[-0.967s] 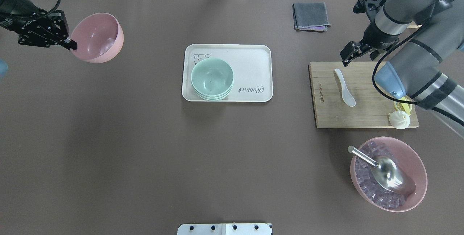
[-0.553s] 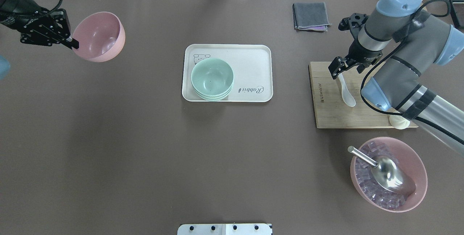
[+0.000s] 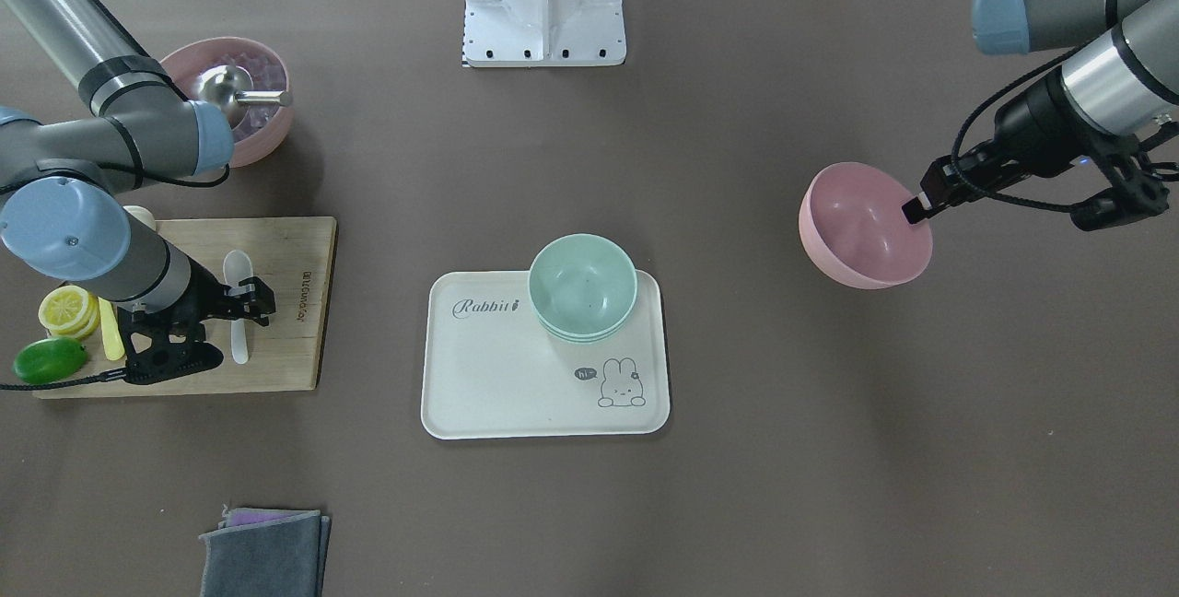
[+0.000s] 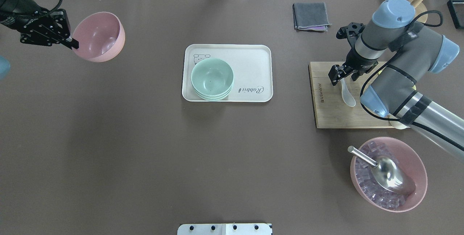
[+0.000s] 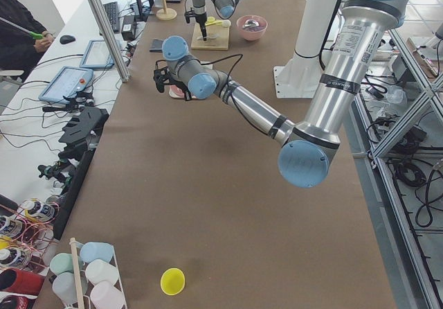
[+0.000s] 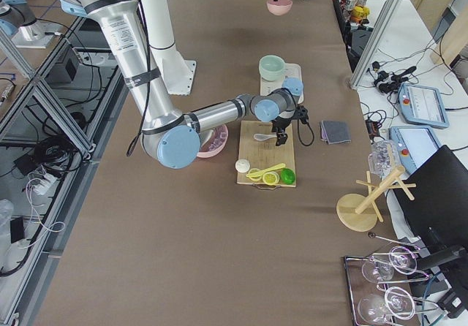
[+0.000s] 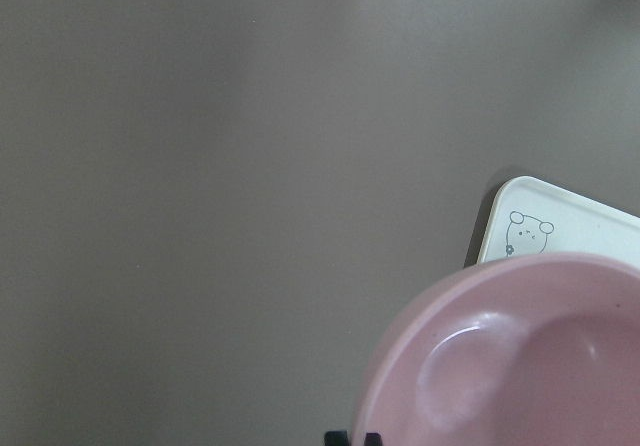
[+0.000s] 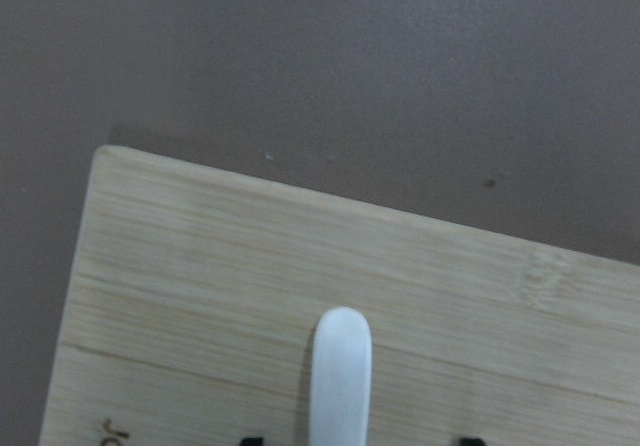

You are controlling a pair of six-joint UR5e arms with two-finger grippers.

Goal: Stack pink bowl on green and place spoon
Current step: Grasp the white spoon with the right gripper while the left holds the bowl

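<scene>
I expect the spoon's handle (image 3: 239, 344) to lean out over the pink bowl's rim when I put the white spoon inside, because the spoon spans about the pink bowl's width (image 3: 865, 226).
My left gripper (image 4: 72, 42) is shut on the rim of the pink bowl (image 4: 98, 36) and holds it off the table at the far left, well apart from the tray. The bowl also shows in the front view (image 3: 861, 228) and the left wrist view (image 7: 520, 356). Stacked green bowls (image 4: 212, 78) sit on the white tray (image 4: 253, 61). A white spoon (image 4: 346, 91) lies on the wooden cutting board (image 4: 326, 111). My right gripper (image 4: 342, 79) is open, low over the spoon's handle (image 8: 340, 376), one finger on each side.
A pink bowl of ice cubes (image 4: 388, 173) with a metal scoop (image 4: 384, 169) stands at the near right. A grey cloth (image 4: 311, 16) lies behind the board. Lemon slices (image 3: 69, 310) and a lime (image 3: 48, 359) sit on the board's outer end.
My right gripper has moved left and down from the board's back edge onto the spoon's handle. My left gripper, with the pink bowl, has barely shifted.
</scene>
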